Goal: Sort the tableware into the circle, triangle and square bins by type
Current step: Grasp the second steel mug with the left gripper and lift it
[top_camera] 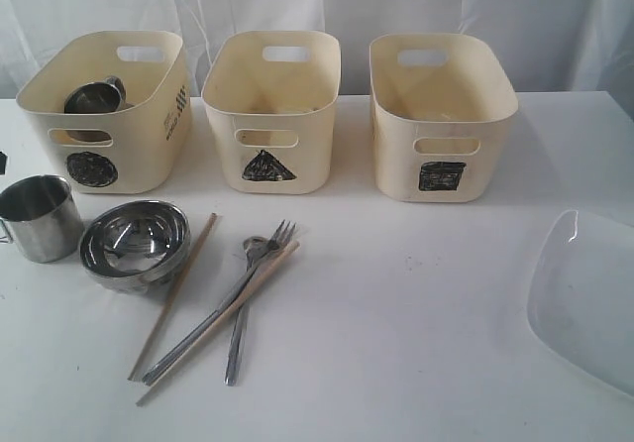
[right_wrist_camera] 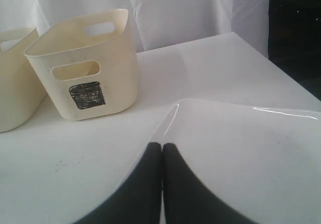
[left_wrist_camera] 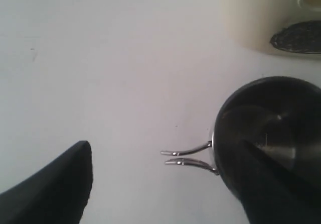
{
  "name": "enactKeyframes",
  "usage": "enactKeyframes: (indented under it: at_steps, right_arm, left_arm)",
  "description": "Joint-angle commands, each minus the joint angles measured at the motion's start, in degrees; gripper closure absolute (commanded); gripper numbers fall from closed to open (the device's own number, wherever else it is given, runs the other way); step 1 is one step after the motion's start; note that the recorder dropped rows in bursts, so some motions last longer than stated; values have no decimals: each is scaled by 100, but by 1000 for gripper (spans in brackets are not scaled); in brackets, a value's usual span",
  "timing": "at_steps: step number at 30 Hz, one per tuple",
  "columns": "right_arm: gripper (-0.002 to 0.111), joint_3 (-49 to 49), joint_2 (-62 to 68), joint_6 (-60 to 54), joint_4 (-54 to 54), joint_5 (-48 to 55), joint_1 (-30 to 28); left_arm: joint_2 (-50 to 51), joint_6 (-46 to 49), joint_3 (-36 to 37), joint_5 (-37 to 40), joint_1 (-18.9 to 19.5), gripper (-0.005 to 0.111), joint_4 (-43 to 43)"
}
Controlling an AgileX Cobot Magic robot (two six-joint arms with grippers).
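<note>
I keep lowering my left gripper, as its open fingers straddle the standing mug's rim (left_wrist_camera: pixel 215 128) with one over the mug's opening (left_wrist_camera: pixel 268 121), until that finger is inside, then close.
A steel mug (top_camera: pixel 40 217) stands on the table in front of the circle bin (top_camera: pixel 109 110), which holds another steel mug (top_camera: pixel 94 95). In the left wrist view my left gripper (left_wrist_camera: pixel 165 184) is open, one finger (left_wrist_camera: pixel 55 189) well clear of the mug's (left_wrist_camera: pixel 271 128) wire handle (left_wrist_camera: pixel 188 156) and the other finger (left_wrist_camera: pixel 281 184) across the mug's body. A steel bowl (top_camera: pixel 134 244) sits beside the mug. Two chopsticks (top_camera: pixel 173 298), a fork (top_camera: pixel 282 234) and a spoon (top_camera: pixel 198 338) lie crossed mid-table. My right gripper (right_wrist_camera: pixel 161 146) is shut, its tips in the air, well clear of the white plate (right_wrist_camera: pixel 241 153).
The triangle bin (top_camera: pixel 272 105) and the square bin (top_camera: pixel 441 110) stand in a row at the back, before a white curtain. The plate (top_camera: pixel 584 293) lies near the table's right edge. Neither arm shows clearly in the exterior view.
</note>
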Motion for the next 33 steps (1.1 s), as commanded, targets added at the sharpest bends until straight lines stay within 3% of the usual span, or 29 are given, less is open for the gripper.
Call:
enactKeyframes:
  at_steps: [1,10,13,19,27,30,33]
  right_arm:
    - [108,-20,12,-16,-17,-44,36]
    - [108,-20,12,-16,-17,-44,36]
    - [108,-20,12,-16,-17,-44,36]
    - [108,-20,12,-16,-17,-44,36]
    - [108,-20,12,-16,-17,-44,36]
    - [108,-20,12,-16,-17,-44,36]
    - [108,-20,12,-16,-17,-44,36]
  left_arm:
    - [183,-1,32,-341,7,28,-466]
    - [586,452,-50,-1102,7,28,-565]
    - [857,851,-267,-731,7,33,-565]
    - [1165,919,-415,-794,7,45,-565]
    - [1190,919,-415,-22,7,49,-575]
    - [1190,919,-415,84,7,60,-695]
    - [1190,919,-429,292,7,83,-803]
